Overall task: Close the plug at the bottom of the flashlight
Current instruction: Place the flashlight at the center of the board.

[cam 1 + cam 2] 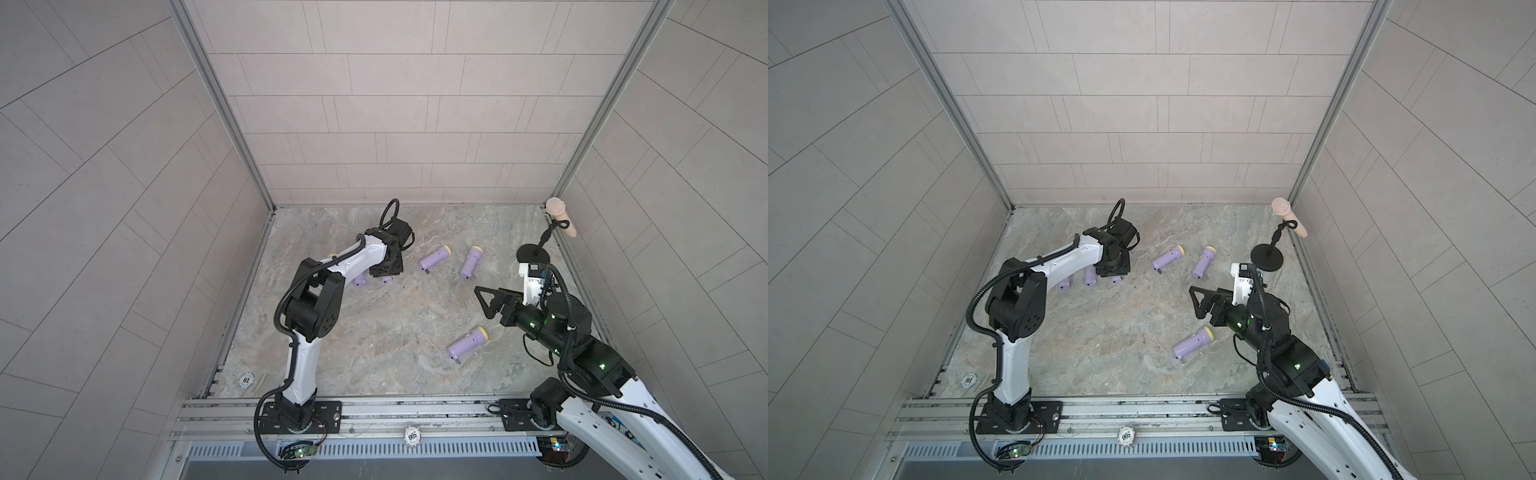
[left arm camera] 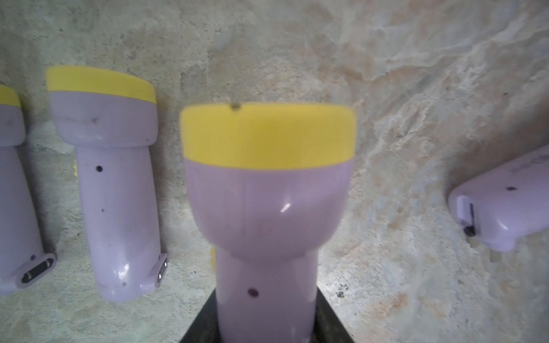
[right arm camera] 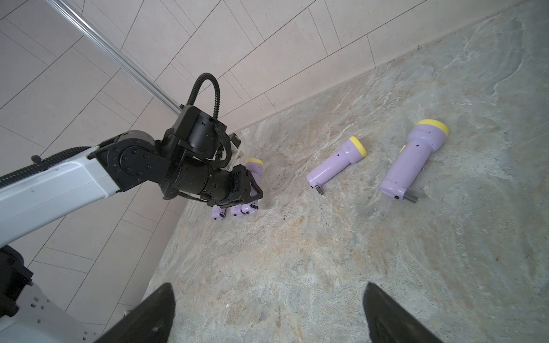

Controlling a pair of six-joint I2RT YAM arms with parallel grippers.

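Observation:
The held flashlight (image 2: 267,197) is lined up beside the next flashlight over clear marble (image 2: 181,214), so my left gripper keeps going down until the held flashlight lies flat, then lets go of it.
Several lilac flashlights with yellow heads lie on the marble table (image 1: 374,332). My left gripper (image 2: 264,322) is shut on the handle of one flashlight (image 2: 267,190), low at the back left. This left gripper (image 1: 386,270) hides it in the top views, and only part of it (image 3: 252,208) shows in the right wrist view. Whether its plug is open or shut I cannot tell. Two more flashlights (image 2: 118,190) (image 2: 12,193) lie close beside it. My right gripper (image 1: 484,301) (image 3: 267,285) hangs open and empty at the right.
Two flashlights (image 1: 434,257) (image 1: 471,261) lie mid-back with metal plugs (image 3: 319,189) (image 3: 411,197) sticking out of their bottoms. Another flashlight (image 1: 467,343) lies in the open at the middle front, to the left of my right gripper. A microphone (image 1: 559,214) on a black stand (image 1: 532,251) occupies the back right corner. Tiled walls enclose three sides.

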